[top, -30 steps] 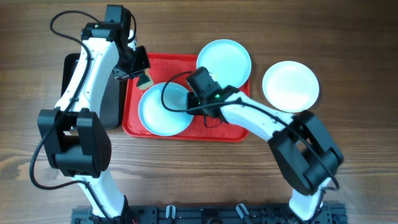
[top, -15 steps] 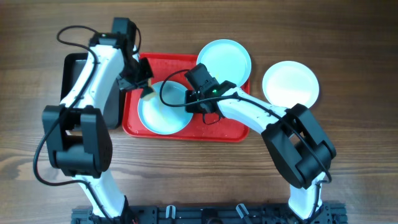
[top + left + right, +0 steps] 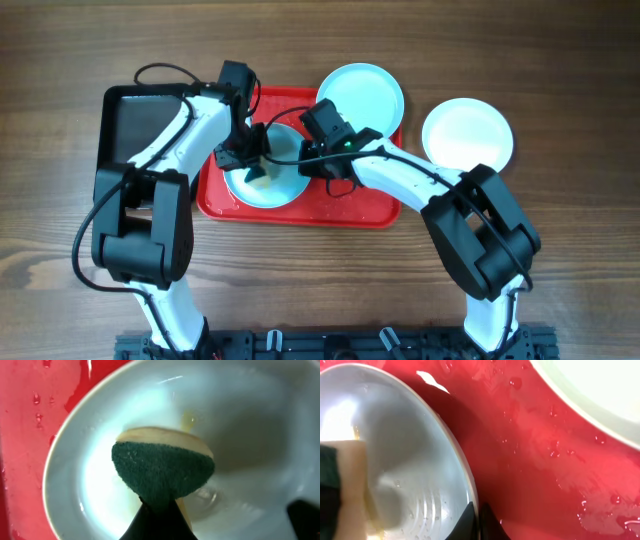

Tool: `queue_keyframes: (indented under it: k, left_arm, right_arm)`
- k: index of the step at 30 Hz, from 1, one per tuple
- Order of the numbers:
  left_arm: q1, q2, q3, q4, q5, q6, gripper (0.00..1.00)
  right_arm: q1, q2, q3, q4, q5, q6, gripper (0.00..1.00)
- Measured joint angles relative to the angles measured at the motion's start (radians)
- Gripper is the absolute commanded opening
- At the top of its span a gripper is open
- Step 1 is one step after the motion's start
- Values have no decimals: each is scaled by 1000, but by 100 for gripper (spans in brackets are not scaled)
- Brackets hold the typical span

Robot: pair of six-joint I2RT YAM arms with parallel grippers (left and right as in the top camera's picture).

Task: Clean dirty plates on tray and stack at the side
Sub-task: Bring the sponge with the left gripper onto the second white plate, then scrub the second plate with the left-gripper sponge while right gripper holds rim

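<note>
My left gripper should wipe the sponge (image 3: 162,462) back over a yellow spot (image 3: 188,420) on the plate before it stacks the plate, because the spot shows just past the sponge's tan edge.
A pale-blue plate (image 3: 275,180) lies on the left half of the red tray (image 3: 350,210); it also shows in the left wrist view (image 3: 250,435) and the right wrist view (image 3: 395,460). My left gripper (image 3: 252,168) is shut on a sponge (image 3: 162,472), green scrub side and tan body, pressed on the plate's wet inside. My right gripper (image 3: 477,520) is shut on the plate's right rim (image 3: 318,165). A second pale-blue plate (image 3: 360,95) overlaps the tray's back right corner. The cream-white plate (image 3: 467,138) lies on the table to the right.
A black tray (image 3: 135,125) lies left of the red tray, partly under my left arm. Water drops lie on the red tray (image 3: 550,450). Wooden table surrounds everything.
My left gripper has moved right and toward the front with the sponge, from the plate's back left edge onto its middle. The right gripper stays on the plate's rim.
</note>
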Motion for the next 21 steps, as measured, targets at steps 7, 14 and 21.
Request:
queue_keyframes:
  k: [7, 14, 21]
  left_arm:
    - [-18, -41, -128, 177, -14, 50, 4]
    - [-32, -70, -182, 253, 17, 150, 4]
    - [-112, -67, -189, 299, 117, 268, 4]
  right_arm:
    - [-4, 4, 0, 7, -4, -6, 4]
    - [-11, 4, 0, 8, -3, -20, 4]
    - [-15, 4, 0, 8, -3, -24, 4]
